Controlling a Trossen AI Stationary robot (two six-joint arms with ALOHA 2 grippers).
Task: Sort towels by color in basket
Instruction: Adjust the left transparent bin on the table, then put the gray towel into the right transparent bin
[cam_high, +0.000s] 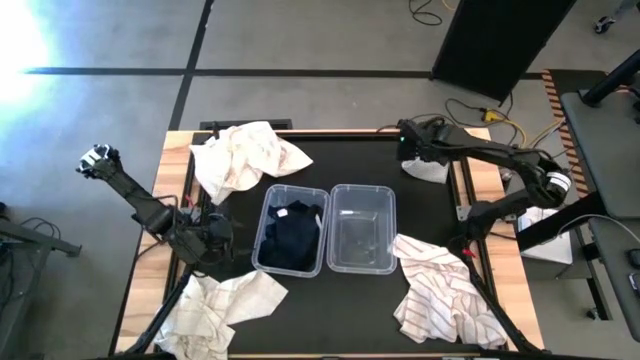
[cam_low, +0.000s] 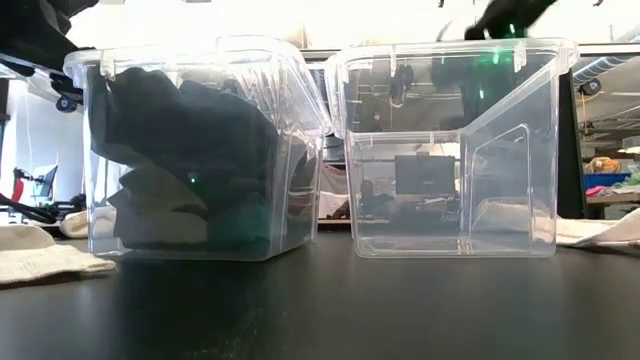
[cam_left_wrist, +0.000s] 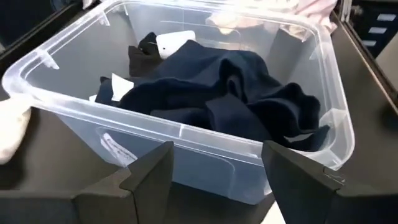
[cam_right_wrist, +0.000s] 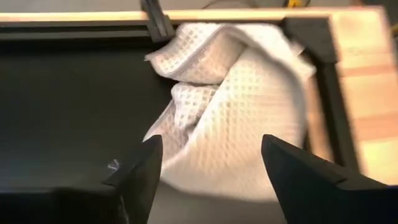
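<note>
My left gripper should straighten the bin of dark towels by pushing its side (cam_high: 255, 257) until it is square, because that bin stands crooked and its far end crowds the empty bin (cam_high: 327, 193).
Two clear plastic bins stand side by side mid-table. The left bin (cam_high: 290, 228) (cam_left_wrist: 186, 134) holds dark towels (cam_left_wrist: 230, 93), navy and black, with a bit of white among them. I see nothing in the right bin (cam_high: 361, 228) (cam_low: 450, 150). My left gripper (cam_high: 218, 232) (cam_left_wrist: 214, 155) is open at about the height of the left bin's rim, just left of the bin and looking down into it. My right gripper (cam_high: 412, 150) (cam_right_wrist: 211, 149) is open over a white waffle towel (cam_right_wrist: 242, 106) (cam_high: 432, 168) that lies bunched at the table's far right corner.
A cream towel (cam_high: 245, 155) lies crumpled at the far left and another (cam_high: 220, 305) at the near left. A white towel with thin dark stripes (cam_high: 445, 295) lies at the near right. A bare strip of black mat (cam_high: 350, 165) runs behind the bins.
</note>
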